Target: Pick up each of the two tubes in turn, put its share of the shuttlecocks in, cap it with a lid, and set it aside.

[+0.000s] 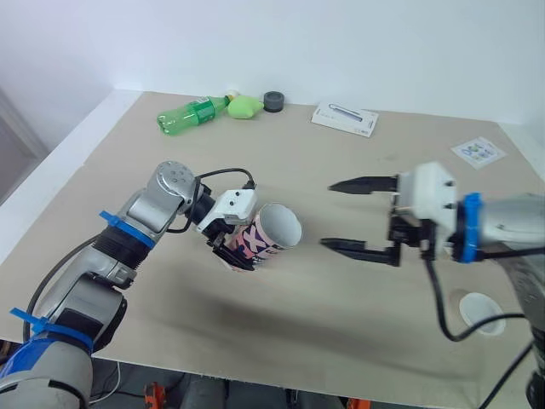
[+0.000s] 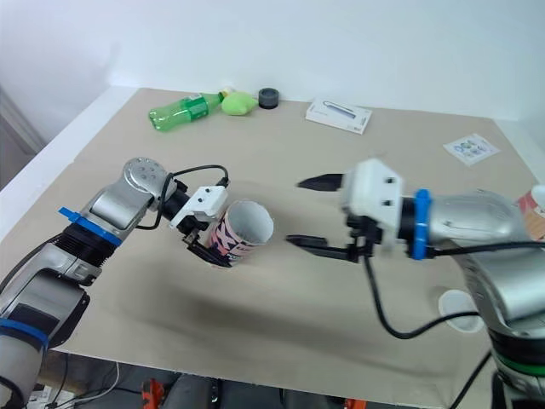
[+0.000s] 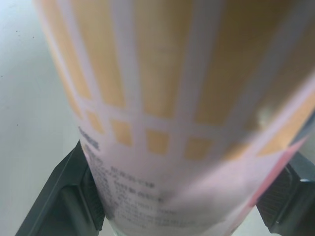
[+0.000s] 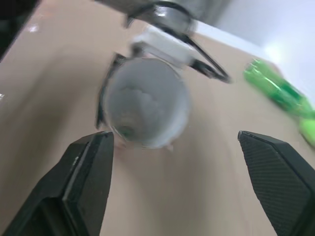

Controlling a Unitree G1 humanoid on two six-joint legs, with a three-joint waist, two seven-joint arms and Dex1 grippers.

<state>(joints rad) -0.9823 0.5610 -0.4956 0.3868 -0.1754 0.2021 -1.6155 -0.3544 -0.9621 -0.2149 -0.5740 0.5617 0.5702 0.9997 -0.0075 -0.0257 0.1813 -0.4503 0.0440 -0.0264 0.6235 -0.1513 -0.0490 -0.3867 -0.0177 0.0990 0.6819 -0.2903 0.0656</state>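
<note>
Much of the tube's inside [image 1: 280, 225] shows below its rim, so the tube will take the whole shuttlecock, feather skirt included, when I push it in.
My left gripper [image 1: 241, 249] is shut on a shuttlecock tube [image 1: 271, 234] with a pink, white and orange print. It holds the tube tilted above the table, open mouth turned toward my right gripper [image 1: 328, 215]. Both black fingers [image 3: 69, 196] press the tube [image 3: 172, 98] from either side. My right gripper [image 4: 174, 135] is open and holds nothing, a short way in front of the tube's mouth [image 4: 145, 108]. White feathers show deep inside the tube. A white lid [image 1: 479, 309] lies flat on the table near the front right edge.
At the table's far edge lie a green bottle [image 1: 192, 113], a light green object [image 1: 245, 106], a dark grey ring [image 1: 273, 100] and a white box [image 1: 345, 118]. A printed card [image 1: 478, 152] lies at the far right. A pink-printed object [image 2: 532, 211] shows at the right border.
</note>
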